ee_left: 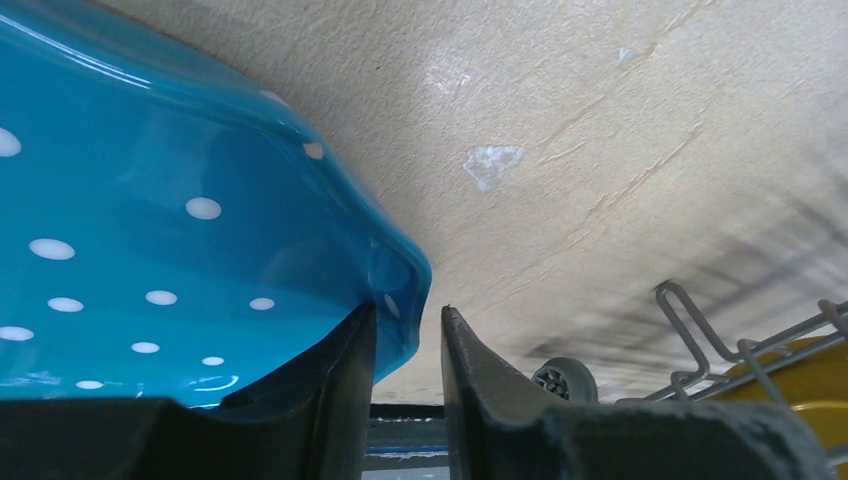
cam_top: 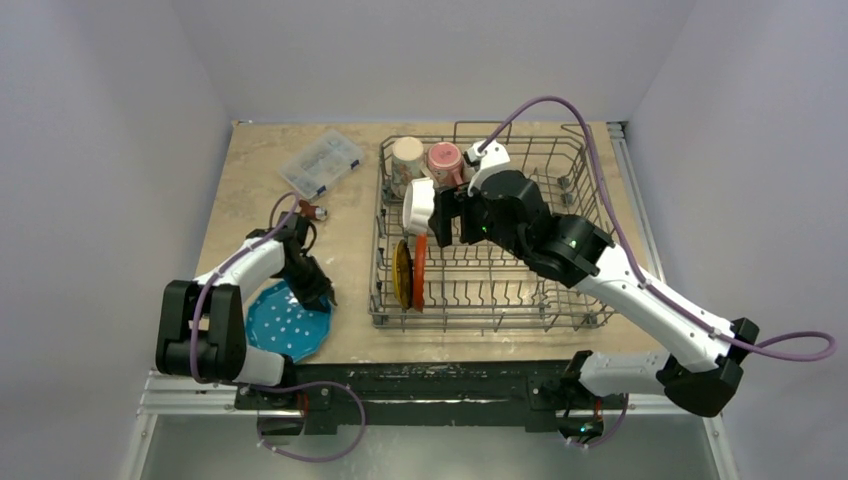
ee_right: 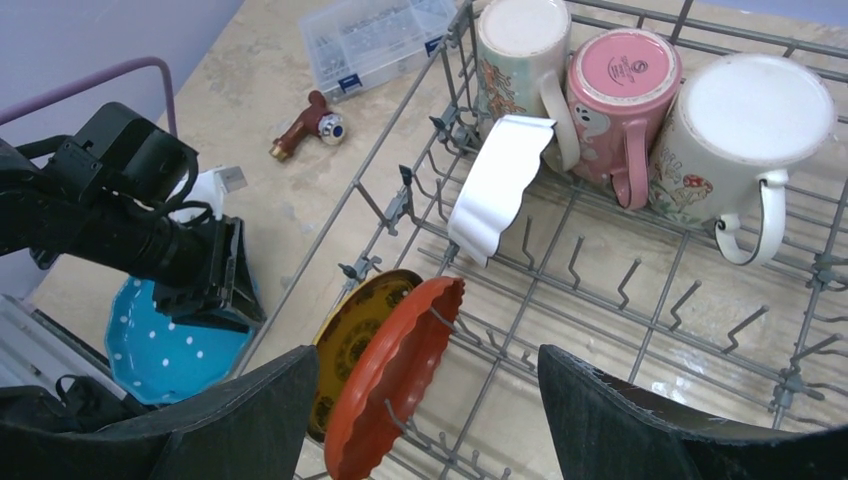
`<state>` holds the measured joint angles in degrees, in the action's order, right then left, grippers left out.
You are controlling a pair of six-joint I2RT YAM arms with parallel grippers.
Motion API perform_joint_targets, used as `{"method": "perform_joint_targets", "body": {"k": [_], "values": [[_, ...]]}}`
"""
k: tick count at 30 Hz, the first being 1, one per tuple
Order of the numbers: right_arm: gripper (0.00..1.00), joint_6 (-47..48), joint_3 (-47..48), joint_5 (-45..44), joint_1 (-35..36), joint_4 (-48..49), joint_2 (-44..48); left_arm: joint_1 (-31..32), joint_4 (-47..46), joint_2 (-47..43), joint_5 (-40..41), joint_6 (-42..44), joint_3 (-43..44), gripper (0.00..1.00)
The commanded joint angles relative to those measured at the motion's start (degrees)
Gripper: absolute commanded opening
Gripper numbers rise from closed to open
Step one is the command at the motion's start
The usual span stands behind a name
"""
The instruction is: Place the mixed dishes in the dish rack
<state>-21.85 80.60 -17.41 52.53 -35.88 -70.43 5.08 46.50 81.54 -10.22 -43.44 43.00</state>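
The blue plate (cam_top: 284,322) is lying flat outside the rack, away from my right gripper, so my left gripper should raise the plate's rim (ee_left: 414,290) and pass the plate over.
The blue white-dotted plate (cam_top: 283,322) lies on the table at the front left. My left gripper (cam_top: 322,296) is closed narrow over its right rim (ee_left: 400,290), one finger (ee_left: 340,380) inside the plate and one outside. The dish rack (cam_top: 560,300) holds a cream mug (ee_right: 515,60), the pink mug (ee_right: 620,85) and a second cream mug (ee_right: 745,130) bottom up along the back. The white scalloped bowl (ee_right: 498,185), the yellow plate (ee_right: 350,335) and the orange plate (ee_right: 395,375) stand on edge at its left side. My right gripper (ee_right: 430,365) is wide open and empty above the orange plate.
A clear compartment box (cam_top: 320,162) and a small red-brown tool (cam_top: 312,212) lie on the table at the back left. The rack's left wall (cam_top: 380,250) stands just right of my left gripper. My right arm (cam_top: 600,265) reaches over the rack.
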Motion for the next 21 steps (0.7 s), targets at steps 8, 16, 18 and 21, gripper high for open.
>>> {"method": "perform_joint_targets", "body": {"k": [8, 16, 18, 21], "values": [[0.80, -0.1, -0.8, -3.1, -0.1, 0.4, 3.0, 0.5, 7.3, 8.8, 8.0, -1.7, 6.2, 0.41], [0.81, 0.0, -1.1, -3.5, -0.1, 0.8, 3.1, 0.5, 7.6, 8.6, 9.2, -0.9, 6.2, 0.21], [0.80, 0.2, -1.1, -3.6, -0.1, 0.9, 3.2, 0.5, 7.4, 9.1, 9.7, -0.4, 7.2, 0.04], [0.80, 0.3, -1.1, -3.6, -0.1, 0.8, 3.3, 0.5, 6.8, 9.2, 9.8, -0.4, 7.7, 0.00]]}}
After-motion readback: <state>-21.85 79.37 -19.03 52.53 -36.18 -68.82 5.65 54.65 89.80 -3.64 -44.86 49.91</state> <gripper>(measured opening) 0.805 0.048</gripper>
